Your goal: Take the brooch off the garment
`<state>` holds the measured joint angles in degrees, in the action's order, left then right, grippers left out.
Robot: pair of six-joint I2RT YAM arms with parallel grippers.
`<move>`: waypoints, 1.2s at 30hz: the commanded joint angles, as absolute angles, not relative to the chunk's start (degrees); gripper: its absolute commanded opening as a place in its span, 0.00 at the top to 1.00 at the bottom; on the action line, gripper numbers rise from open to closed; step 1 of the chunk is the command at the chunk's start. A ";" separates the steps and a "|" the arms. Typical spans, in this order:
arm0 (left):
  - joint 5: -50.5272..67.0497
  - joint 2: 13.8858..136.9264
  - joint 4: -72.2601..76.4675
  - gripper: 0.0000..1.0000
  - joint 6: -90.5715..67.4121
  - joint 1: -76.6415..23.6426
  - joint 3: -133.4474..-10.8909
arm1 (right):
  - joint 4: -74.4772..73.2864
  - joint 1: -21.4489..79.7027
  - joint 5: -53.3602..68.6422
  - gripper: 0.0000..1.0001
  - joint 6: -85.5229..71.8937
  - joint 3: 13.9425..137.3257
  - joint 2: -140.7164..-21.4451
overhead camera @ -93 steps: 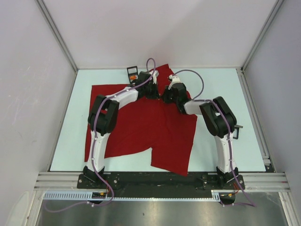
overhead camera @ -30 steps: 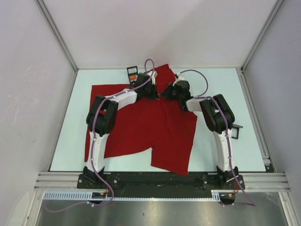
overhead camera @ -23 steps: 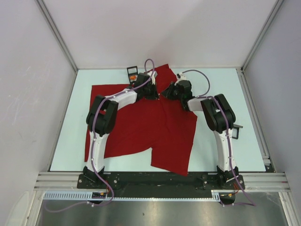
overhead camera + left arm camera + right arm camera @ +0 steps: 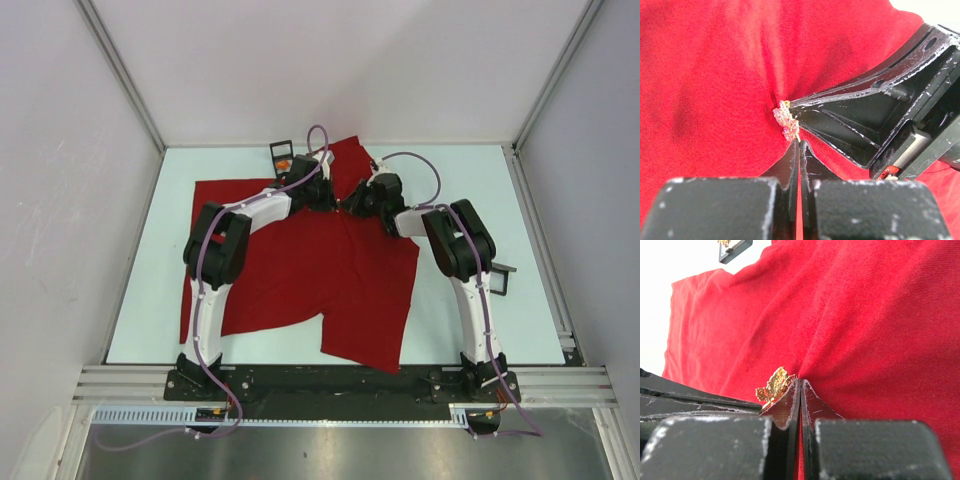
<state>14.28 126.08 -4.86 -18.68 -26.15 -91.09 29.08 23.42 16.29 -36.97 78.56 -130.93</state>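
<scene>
A pucker of cloth beside the brooch is pinched in my right gripper. Next, my right gripper opens, puts its fingers on either side of the brooch and closes on its gold body.
The red garment lies spread on the table. The brooch, a small sparkly gold cluster, shows in the left wrist view and the right wrist view. My left gripper is shut, its tips at the brooch's gold pin. My right gripper is shut on a pucker of cloth right beside the brooch. The two grippers meet tip to tip at the shirt's upper middle: the left and the right. In the top view the brooch shows as a tiny speck between their tips.
A small black box with something orange in it stands at the shirt's far edge, also in the right wrist view. A small black object lies on the table right of the right arm. Metal rails frame the table.
My right gripper has shifted slightly left toward the left gripper, closing up on the brooch. The left arm and the garment have hardly moved.
</scene>
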 commanded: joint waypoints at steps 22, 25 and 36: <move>13.54 127.18 -11.51 1.00 -17.93 -25.49 -94.13 | 34.37 25.49 24.96 0.96 -26.73 80.68 -130.34; 13.71 127.53 -12.39 1.00 -17.58 -25.49 -95.09 | 33.14 25.93 25.49 0.96 -25.40 81.47 -130.34; 14.15 127.00 -11.69 1.00 -17.49 -26.02 -95.27 | 25.49 26.11 26.02 0.94 -25.74 85.87 -131.84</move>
<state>13.67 128.05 -13.82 -17.96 -25.52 -93.86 28.36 25.82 24.12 -25.34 83.46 -131.00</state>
